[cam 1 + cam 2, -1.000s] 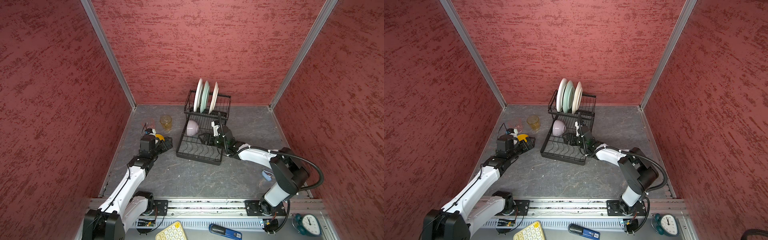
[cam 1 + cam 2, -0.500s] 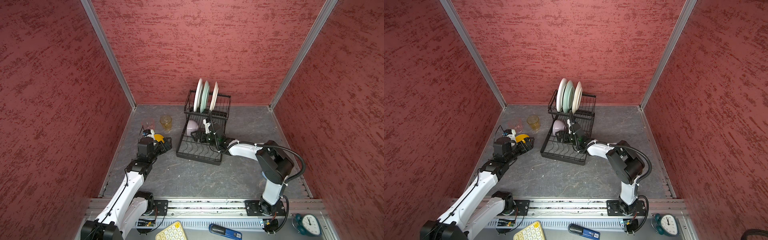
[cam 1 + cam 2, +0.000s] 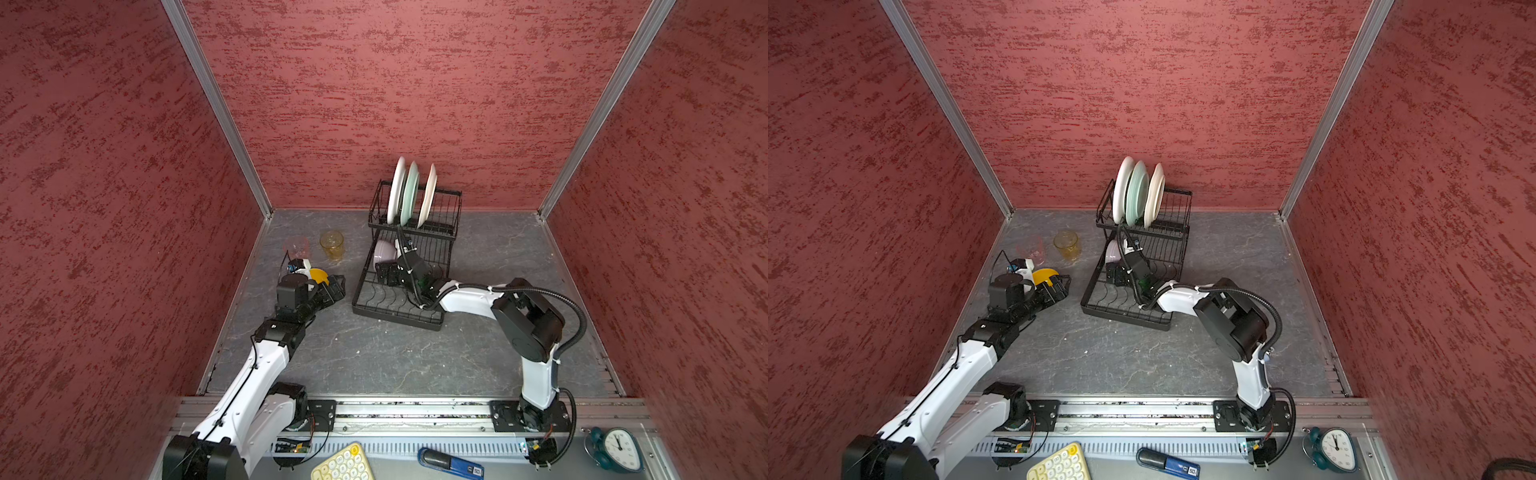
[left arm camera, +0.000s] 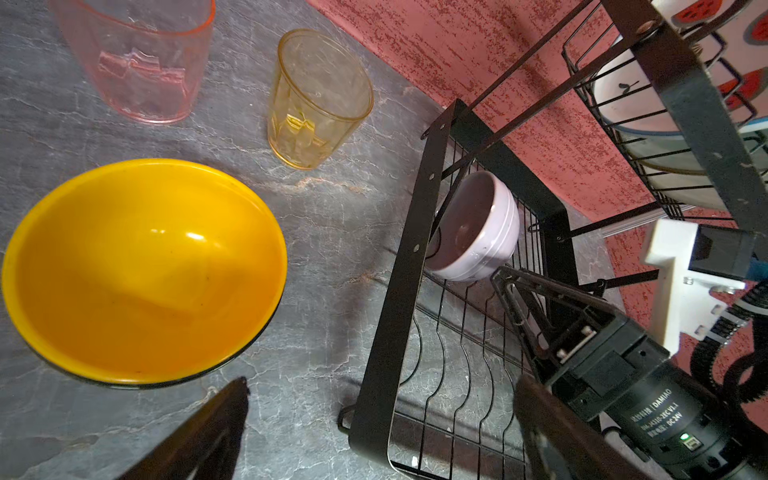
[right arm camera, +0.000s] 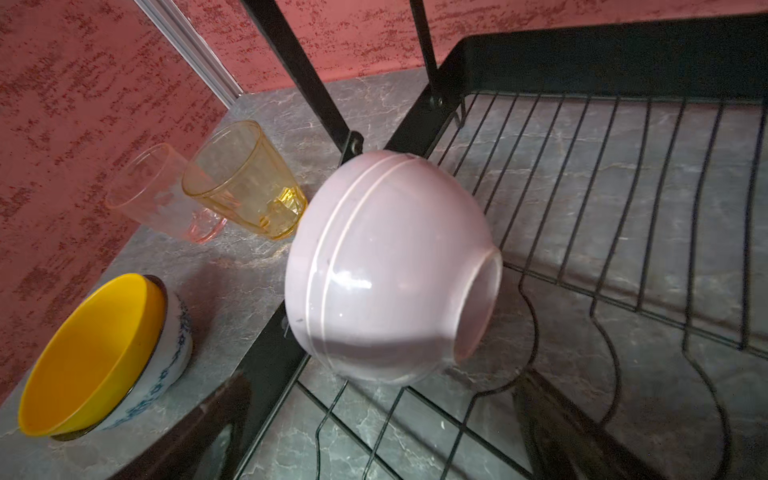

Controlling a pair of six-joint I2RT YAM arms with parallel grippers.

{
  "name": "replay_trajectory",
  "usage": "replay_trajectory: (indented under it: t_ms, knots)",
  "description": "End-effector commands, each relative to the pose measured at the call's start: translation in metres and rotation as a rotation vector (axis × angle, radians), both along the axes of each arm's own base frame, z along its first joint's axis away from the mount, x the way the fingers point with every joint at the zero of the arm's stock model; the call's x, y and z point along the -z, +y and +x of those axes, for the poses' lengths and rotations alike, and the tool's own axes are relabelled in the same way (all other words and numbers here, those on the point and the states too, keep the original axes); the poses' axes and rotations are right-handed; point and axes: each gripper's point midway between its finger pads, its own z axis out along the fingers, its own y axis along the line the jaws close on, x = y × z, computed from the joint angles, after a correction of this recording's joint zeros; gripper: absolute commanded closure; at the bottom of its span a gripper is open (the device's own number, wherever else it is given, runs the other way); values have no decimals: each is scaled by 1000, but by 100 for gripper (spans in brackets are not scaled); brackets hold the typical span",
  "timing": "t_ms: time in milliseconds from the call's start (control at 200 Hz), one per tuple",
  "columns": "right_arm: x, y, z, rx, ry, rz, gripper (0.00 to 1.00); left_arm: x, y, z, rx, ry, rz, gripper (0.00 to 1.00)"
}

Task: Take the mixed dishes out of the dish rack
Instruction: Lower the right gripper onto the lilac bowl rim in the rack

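My right gripper's open fingers are in line with the lilac bowl's rim and base (image 5: 477, 308). I keep moving in until they are on both sides of the bowl's side (image 5: 388, 340), then close.
The black dish rack (image 3: 395, 316) holds three plates (image 3: 411, 195) upright in its raised basket. A lilac bowl (image 5: 386, 270) lies on its side in the low tray's corner. My right gripper (image 5: 384, 386) is open just short of this bowl, fingers either side, not touching. In both top views the right gripper (image 3: 388, 274) reaches over the tray. The yellow bowl (image 4: 141, 266) sits nested in a blue-and-white bowl (image 5: 166, 365) on the floor left of the rack. Behind them stand the amber tumbler (image 4: 318, 99) and pink tumbler (image 4: 137, 58). My left gripper (image 4: 382, 386) is open and empty between the yellow bowl and the rack.
Red walls enclose the grey floor on three sides. A yellow keyboard (image 3: 343, 463), a blue device (image 3: 451, 461) and a clock (image 3: 617, 449) lie on the front ledge beyond the rail. The right arm's elbow (image 3: 525, 328) stands right of the rack.
My right gripper has swept left across the low tray up to the lilac bowl. The left gripper has shifted slightly toward the rack, still open.
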Motion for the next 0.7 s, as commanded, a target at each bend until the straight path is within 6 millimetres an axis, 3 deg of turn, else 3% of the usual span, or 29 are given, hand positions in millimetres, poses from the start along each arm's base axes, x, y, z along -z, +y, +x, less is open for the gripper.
replay_trajectory:
  t_ms: [0, 235, 696]
  knots:
    - [-5, -2, 16, 66, -68, -38, 1, 2, -4, 0, 17, -5, -1, 0]
    - [2, 16, 21, 19, -54, -23, 1, 6, -2, 1, 11, 6, 12, 0]
    - [8, 23, 28, 15, -49, -45, 1, 9, -2, 2, 13, 16, 13, 0]
